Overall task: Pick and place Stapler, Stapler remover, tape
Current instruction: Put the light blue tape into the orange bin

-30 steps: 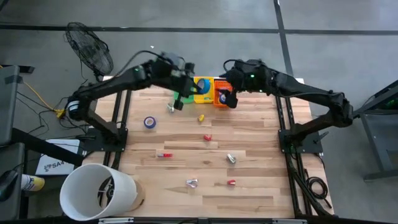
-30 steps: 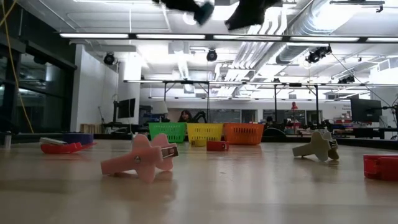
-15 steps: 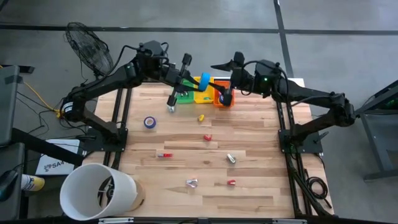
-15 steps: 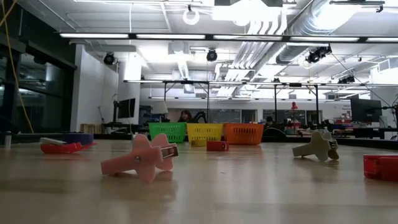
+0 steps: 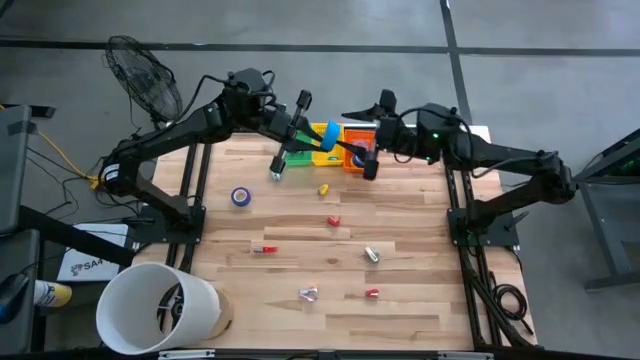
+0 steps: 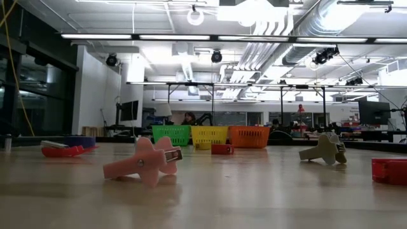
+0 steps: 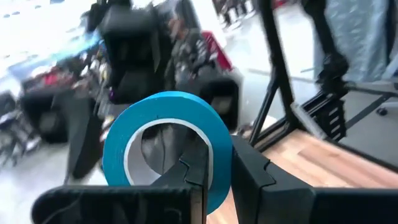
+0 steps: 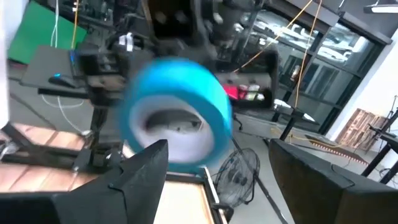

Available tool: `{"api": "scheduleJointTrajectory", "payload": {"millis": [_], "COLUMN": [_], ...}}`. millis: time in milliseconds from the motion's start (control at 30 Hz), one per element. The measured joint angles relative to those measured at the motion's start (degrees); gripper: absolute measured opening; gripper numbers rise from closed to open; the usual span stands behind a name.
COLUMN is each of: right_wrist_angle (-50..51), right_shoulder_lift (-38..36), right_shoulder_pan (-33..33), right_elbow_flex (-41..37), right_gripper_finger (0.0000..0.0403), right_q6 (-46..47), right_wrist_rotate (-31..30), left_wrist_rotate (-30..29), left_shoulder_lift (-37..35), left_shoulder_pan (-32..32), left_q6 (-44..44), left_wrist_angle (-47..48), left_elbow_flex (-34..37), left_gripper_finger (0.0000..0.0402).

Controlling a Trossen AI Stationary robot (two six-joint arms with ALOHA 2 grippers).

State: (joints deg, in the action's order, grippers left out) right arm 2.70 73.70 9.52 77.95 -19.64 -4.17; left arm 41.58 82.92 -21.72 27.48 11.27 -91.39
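My right gripper should take the blue tape roll [image 5: 330, 136] that my left gripper holds and carry it to the orange basket [image 5: 358, 137], because the basket lies on my right gripper's side.
My left gripper [image 7: 214, 165] is shut on a blue tape roll [image 7: 166, 134], raised above the coloured baskets at the table's far edge [image 5: 328, 131]. My right gripper [image 8: 217, 152] is open and hovers above the orange basket [image 5: 357, 160], facing that roll [image 8: 177, 121] from the right without touching it. A second, darker tape roll [image 5: 240, 196] lies flat on the table toward the left. In the low view a pink staple remover [image 6: 143, 162] and a beige one [image 6: 325, 149] rest on the table. A red stapler [image 5: 263, 248] lies near the middle. My left gripper holds the blue tape roll by its ring wall [image 7: 217, 140]. One finger [image 7: 189, 171] is inside the centre hole and the other [image 7: 252, 174] is outside. The roll is lifted clear and stands on edge between the fingers.
Green [image 6: 172, 135], yellow [image 6: 209, 135] and orange [image 6: 248, 135] baskets stand in a row at the far edge. Small red, yellow and silvery pieces are scattered over the middle of the table. A white bucket [image 5: 160, 310] stands at the near left corner.
Both grippers have risen out of the top of the low view. The left arm has drawn back toward the far left while its gripper tipped up from pointing down, carrying the blue roll. The right gripper has stayed over the orange basket.
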Motion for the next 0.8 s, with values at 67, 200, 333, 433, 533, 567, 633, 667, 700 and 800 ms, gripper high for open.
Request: {"api": "scheduleJointTrajectory", "payload": {"millis": [67,200,333,433,533,567,633,667,700,800], "right_wrist_angle": [1.4,1.8,1.9,1.8,0.5,-0.3,-2.4,-3.3,-3.9,-5.0], "right_shoulder_lift": [-1.2,-3.0,-3.3,-2.4,-1.2,-0.8,0.0,0.3,0.7,1.8], "right_shoulder_pan": [-0.1,-0.3,-0.3,-0.3,-0.3,-0.3,-0.3,-0.3,-0.3,-0.3], "right_elbow_flex": [0.0,0.0,0.0,0.0,0.0,0.0,0.0,0.0,0.0,0.0], "right_gripper_finger": [0.0271,0.0271,0.0271,0.0271,0.0271,0.0271,0.0271,0.0271,0.0271,0.0271], "right_q6": [0.1,0.0,-0.2,-0.2,-0.1,-0.2,-0.9,-1.2,-1.6,-2.8], "right_wrist_rotate": [-0.5,-1.6,-1.5,-0.6,0.0,0.0,0.4,0.7,0.8,0.6], "left_wrist_rotate": [-1.3,-1.4,-1.4,-1.5,-1.5,-1.5,-1.5,-1.5,-1.5,-1.3], "left_shoulder_lift": [0.1,-0.1,-0.1,-0.1,-0.1,-0.1,-0.1,-0.1,-0.1,-0.1], "left_shoulder_pan": [0.0,0.0,0.0,0.0,0.0,0.0,0.0,0.0,0.0,0.0], "left_q6": [-0.3,-0.3,-0.3,-0.3,-0.3,-0.3,-0.5,-0.6,-0.7,-0.8], "left_wrist_angle": [0.5,0.5,0.9,0.8,0.8,0.7,0.8,0.8,0.8,0.8], "left_elbow_flex": [0.1,0.0,0.0,0.0,0.0,0.0,0.0,0.0,0.0,0.0], "left_gripper_finger": [0.0033,0.0033,0.0033,0.0033,0.0034,0.0034,0.0034,0.0034,0.0034,0.0034]}}
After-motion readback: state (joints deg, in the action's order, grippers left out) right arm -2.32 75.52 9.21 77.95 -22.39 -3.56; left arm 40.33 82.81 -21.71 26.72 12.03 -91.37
